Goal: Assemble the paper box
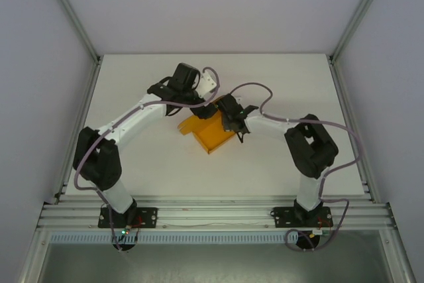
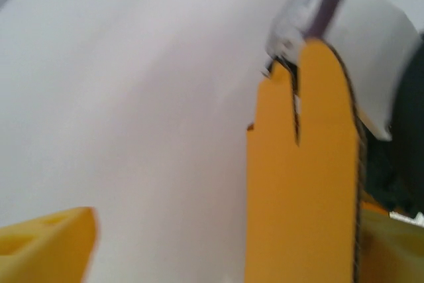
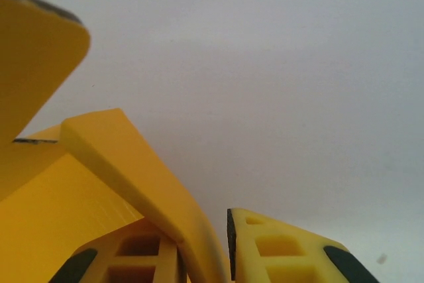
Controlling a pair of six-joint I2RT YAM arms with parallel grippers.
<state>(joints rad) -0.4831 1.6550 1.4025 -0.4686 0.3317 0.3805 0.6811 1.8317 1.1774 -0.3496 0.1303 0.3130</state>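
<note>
Next, my left gripper moves back while my right gripper turns the box straight, because the paper box lies crooked (image 1: 211, 138) and both grippers are crowding its far end.
The paper box (image 1: 211, 134) is bright orange card lying partly folded at the middle of the white table (image 1: 132, 164), with walls standing up. My left gripper (image 1: 207, 106) hovers at its far edge. In the left wrist view that gripper (image 2: 218, 246) is open, and an upright orange flap (image 2: 305, 183) stands between its wide-apart yellow fingers (image 2: 46, 243) without being pinched. My right gripper (image 1: 227, 118) is at the box's right far corner. In the right wrist view its jaws (image 3: 199, 233) are closed round a curved orange flap (image 3: 126, 164), which lies against the left finger (image 3: 126, 256).
The right arm's white and black wrist (image 2: 377, 64) with its purple cable sits just behind the flap, close to my left gripper. Aluminium rails (image 1: 212, 213) edge the table at the front and sides, and grey walls enclose it.
</note>
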